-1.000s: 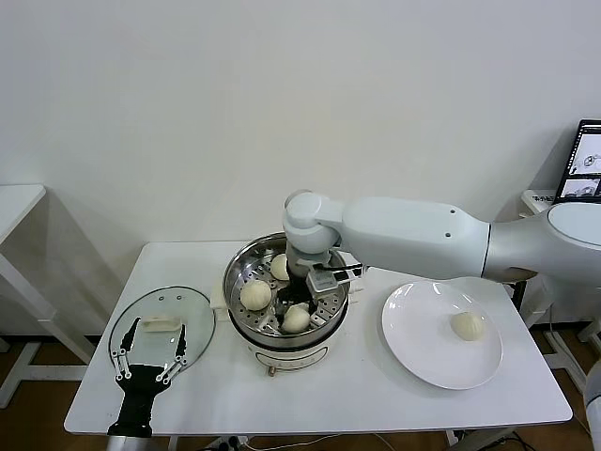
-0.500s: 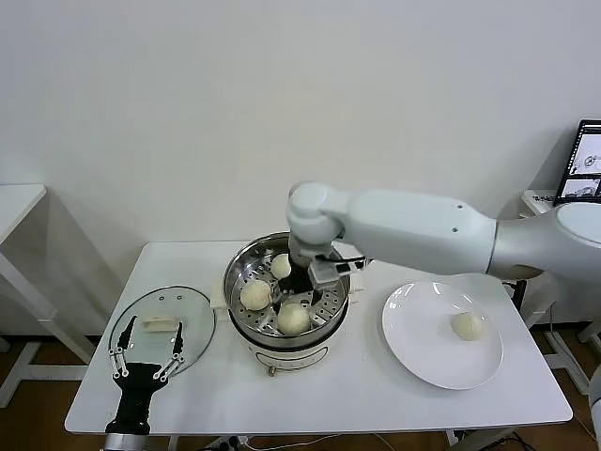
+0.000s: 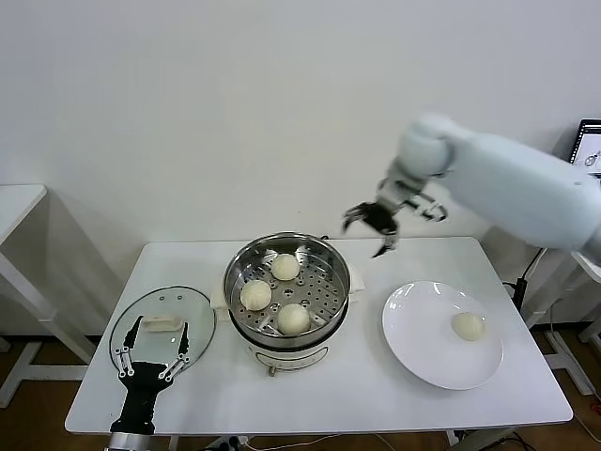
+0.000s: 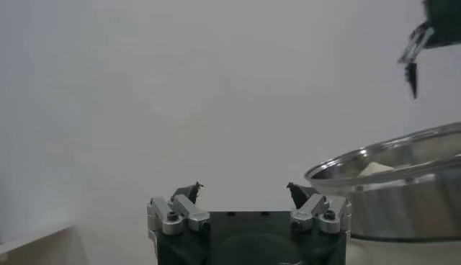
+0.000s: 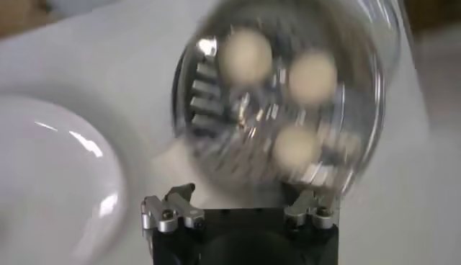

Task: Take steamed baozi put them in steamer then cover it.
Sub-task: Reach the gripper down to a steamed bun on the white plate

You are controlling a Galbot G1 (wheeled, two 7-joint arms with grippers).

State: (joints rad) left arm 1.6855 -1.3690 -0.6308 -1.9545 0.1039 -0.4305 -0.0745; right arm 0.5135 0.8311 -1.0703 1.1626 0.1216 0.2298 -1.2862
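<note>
My gripper will lift the last baozi free in one piece and leave the white plate clean, because the plate shines clean around that baozi.
The shiny steamer stands mid-table with three cream baozi on its perforated tray: one at the back, one on the left and one at the front. The right wrist view looks down on the same steamer. One more baozi lies on the white plate. My right gripper hangs open and empty in the air, above and between steamer and plate. My left gripper rests open near the table's front left, over the glass lid.
The glass lid with its cream handle lies flat to the left of the steamer. A wall stands close behind the table. A second white table edge is at far left, and a screen at far right.
My right gripper let go of a baozi inside the steamer, rose out and swung to the right toward the plate. The front baozi now lies free on the tray. The left arm has barely moved.
</note>
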